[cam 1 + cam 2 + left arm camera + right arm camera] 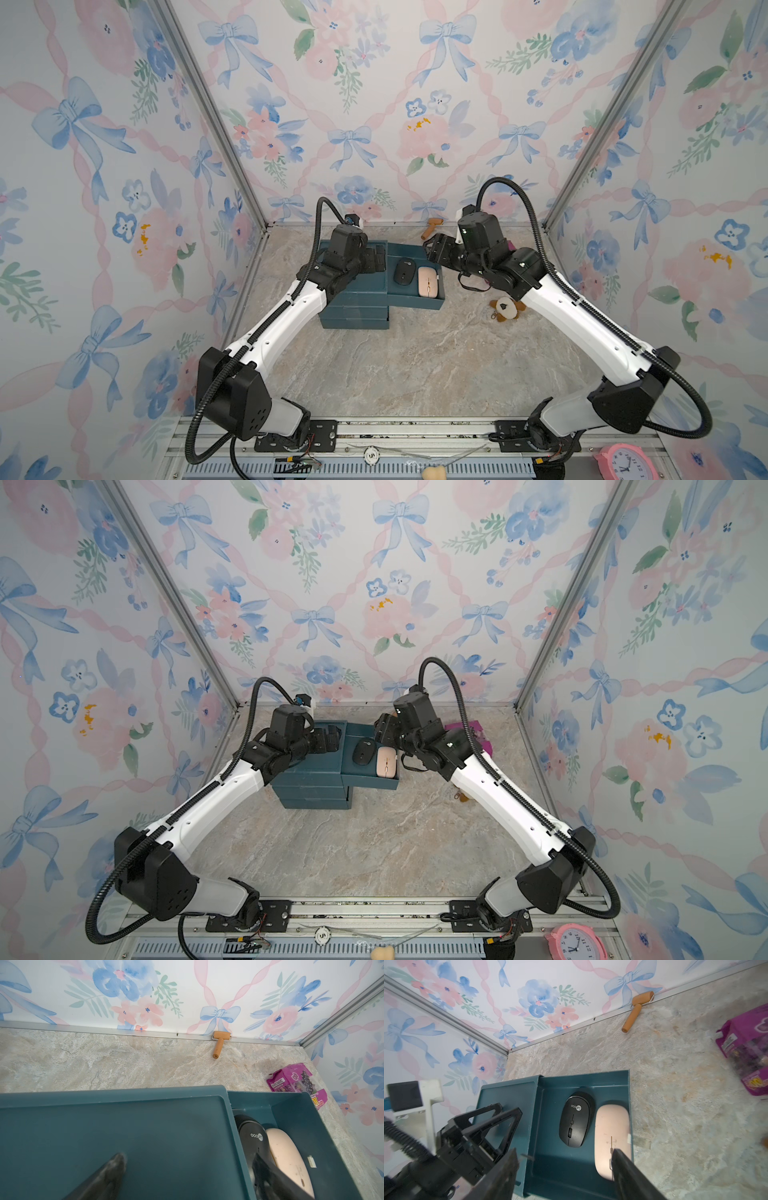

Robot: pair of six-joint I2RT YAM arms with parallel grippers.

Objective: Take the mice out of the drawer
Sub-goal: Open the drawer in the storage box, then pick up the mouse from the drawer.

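Observation:
My right gripper is above a slim gap [417,276] between the black mouse [405,272] and the pink mouse, so it should now lower with open fingers until they are on either side of the black mouse.
A teal drawer [415,302] stands pulled out to the right of its teal cabinet [353,320]. Two mice lie side by side in it, a black mouse [405,271] [363,751] [575,1120] and a pale pink mouse [428,281] [387,761] [611,1132]. My right gripper [434,245] [564,1152] hovers open above the drawer, and nothing sits between its fingers. My left gripper [376,259] [188,1157] is open over the cabinet's top, near the drawer's edge. In the left wrist view one finger lies in front of the black mouse [252,1136], beside the pink mouse [288,1157].
A wooden roller [432,227] [220,1043] lies by the back wall. A purple snack packet [465,729] [295,1080] sits right of the drawer, under my right arm. A brown-and-white plush keychain [507,309] lies near that arm. A pink clock [623,461] stands at the front right.

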